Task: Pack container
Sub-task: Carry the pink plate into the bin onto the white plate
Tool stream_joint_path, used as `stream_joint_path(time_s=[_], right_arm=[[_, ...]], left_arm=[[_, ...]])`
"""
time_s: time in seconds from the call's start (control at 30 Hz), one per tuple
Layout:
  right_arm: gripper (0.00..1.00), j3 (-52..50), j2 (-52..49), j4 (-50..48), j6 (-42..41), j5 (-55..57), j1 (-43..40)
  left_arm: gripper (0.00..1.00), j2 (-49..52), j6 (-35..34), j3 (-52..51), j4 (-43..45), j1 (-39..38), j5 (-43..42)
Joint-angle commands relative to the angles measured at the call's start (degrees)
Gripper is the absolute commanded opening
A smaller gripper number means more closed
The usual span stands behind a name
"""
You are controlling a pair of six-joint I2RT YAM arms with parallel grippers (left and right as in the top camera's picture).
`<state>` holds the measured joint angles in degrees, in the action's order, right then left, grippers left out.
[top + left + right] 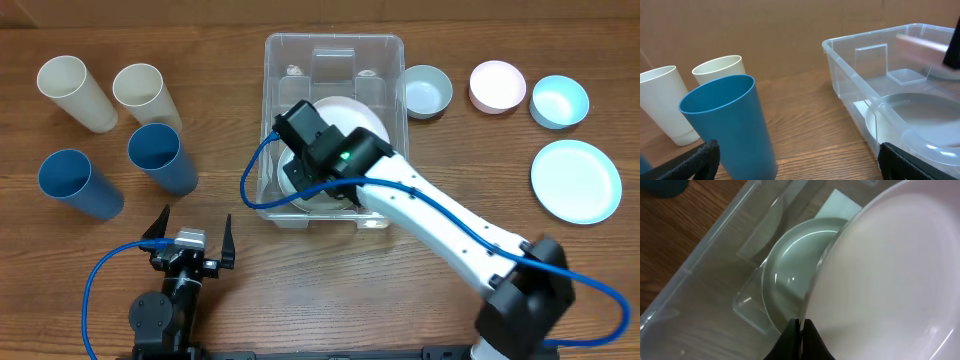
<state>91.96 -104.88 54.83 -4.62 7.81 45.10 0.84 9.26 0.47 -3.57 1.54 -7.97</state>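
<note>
I should continue to lower the pink plate [352, 114] with my right gripper until it rests on the pale plate [791, 275], and then let go, because it hangs inside the container's sides over that plate.
The clear plastic container [280, 60] stands at the table's middle; it also shows in the left wrist view [850, 75] and the right wrist view [700, 280]. A pale plate [790, 275] lies on its floor. My right gripper [801, 335] is shut on the rim of a pink plate [890, 280] and holds it tilted inside the container, above the lying plate; the pink plate also shows from overhead [355, 115]. My left gripper [190, 238] is open and empty near the front edge, left of the container, a blue cup [730, 125] just ahead of it.
Two cream cups [75, 92] [145, 92] and two blue cups [160, 155] [78, 182] stand at the left. Right of the container are a grey-blue bowl [427, 90], a pink bowl [497, 85], a light-blue bowl [560, 100] and a light-blue plate [575, 180].
</note>
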Motion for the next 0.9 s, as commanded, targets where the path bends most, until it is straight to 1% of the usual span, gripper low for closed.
stream_joint_path(time_s=[0.0, 0.3, 0.53, 0.57, 0.6, 0.63, 0.73, 0.87], right_arm=[[0.04, 1.70, -0.66, -1.97, 0.39, -3.21, 0.22], [0.04, 1.64, -0.74, -5.51, 0.35, -6.43, 0.22], [0.04, 1.64, -0.74, -6.10, 0.17, -6.64, 0.22], [0.09, 1.64, -0.74, -6.03, 0.20, -6.62, 0.22], [0.25, 1.64, -0.74, -5.99, 0.20, -6.62, 0.22], [0.34, 1.64, -0.74, -5.97, 0.20, -6.62, 0.22], [0.41, 1.64, -0.74, -5.92, 0.20, -6.64, 0.22], [0.41, 1.64, -0.74, -5.92, 0.20, -6.64, 0.22]], left_arm=[[1.00, -0.57, 1.05, -0.20, -0.04, 0.26, -0.46], [1.00, -0.57, 1.05, -0.20, -0.04, 0.26, -0.46], [1.00, -0.57, 1.05, -0.20, -0.04, 0.26, -0.46], [1.00, -0.57, 1.05, -0.20, -0.04, 0.26, -0.46], [1.00, -0.57, 1.05, -0.20, -0.04, 0.26, -0.46], [1.00, -0.57, 1.05, -0.20, -0.04, 0.26, -0.46], [1.00, -0.57, 1.05, -0.20, -0.04, 0.26, -0.46], [1.00, -0.57, 1.05, -0.20, -0.04, 0.26, -0.46]])
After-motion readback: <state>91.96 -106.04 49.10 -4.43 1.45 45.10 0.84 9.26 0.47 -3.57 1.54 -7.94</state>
